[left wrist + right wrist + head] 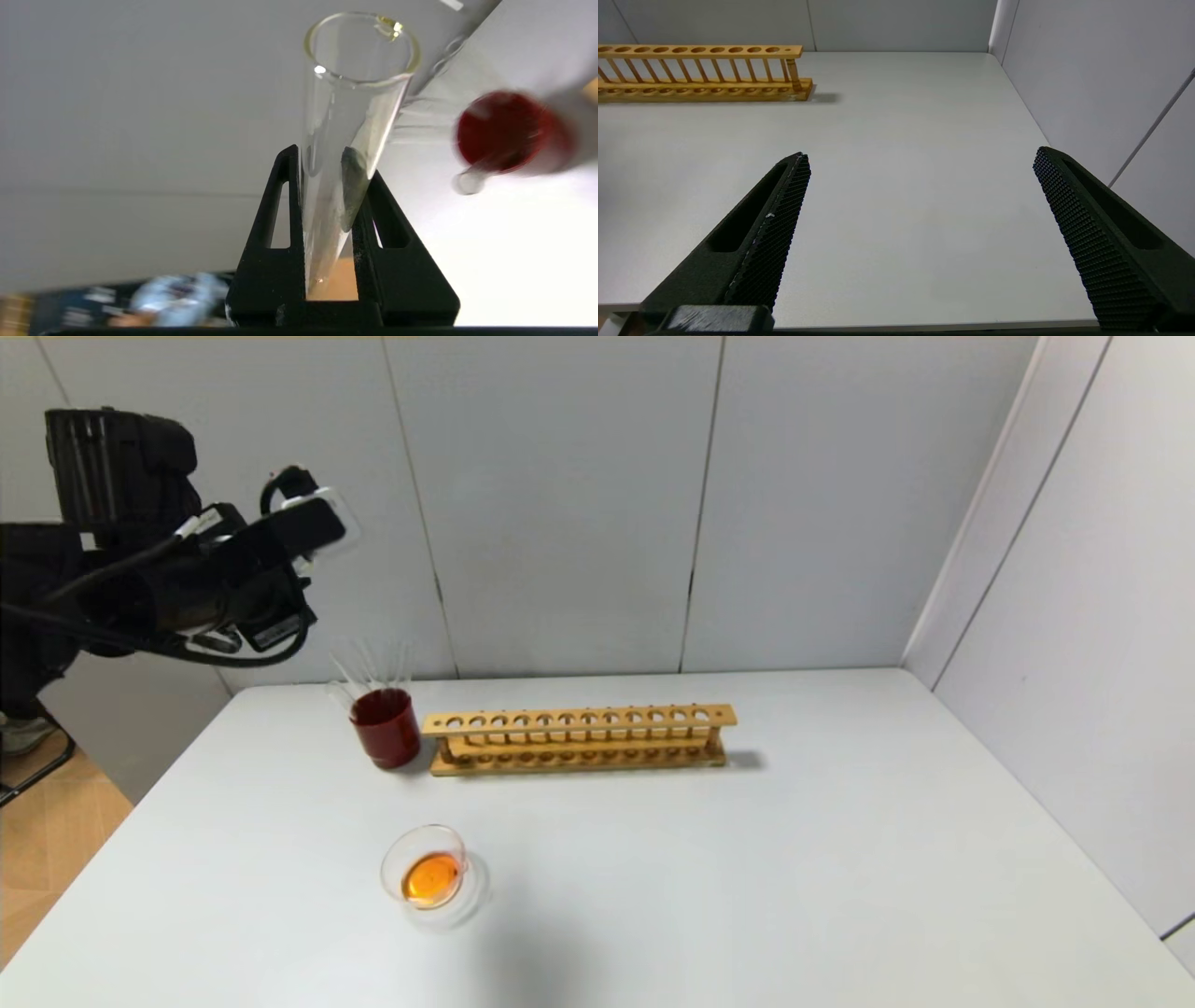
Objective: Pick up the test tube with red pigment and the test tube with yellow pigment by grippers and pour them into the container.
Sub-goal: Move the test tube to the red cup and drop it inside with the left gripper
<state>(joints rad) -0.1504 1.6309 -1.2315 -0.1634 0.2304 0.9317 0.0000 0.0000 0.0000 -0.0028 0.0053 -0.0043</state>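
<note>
The drained test tube (pixel 357 95) is tilted in my left gripper, high beside the red cup. Next, I turn the tube upright and lower it into the cup (pixel 382 704).
My left gripper (pixel 329 161) is raised high at the far left of the table (pixel 747 859), above and left of the red cup, and shut on the test tube with yellow pigment (pixel 355 93). That tube looks drained, with only a yellow drop at its rim. In the head view it is a pale blur (pixel 322 518) at the left gripper (pixel 299 527). The container (pixel 429 873), a low clear glass dish, sits at front left and holds orange liquid. No tube with red liquid is in view. My right gripper (pixel 920 156) hangs open above the table's right side, with nothing between its fingers.
A dark red cup (pixel 385 728) with several clear tubes leaning in it stands at the back left. Beside it is a long wooden rack (pixel 579 737) with no tubes in it. Grey walls close off the back and the right.
</note>
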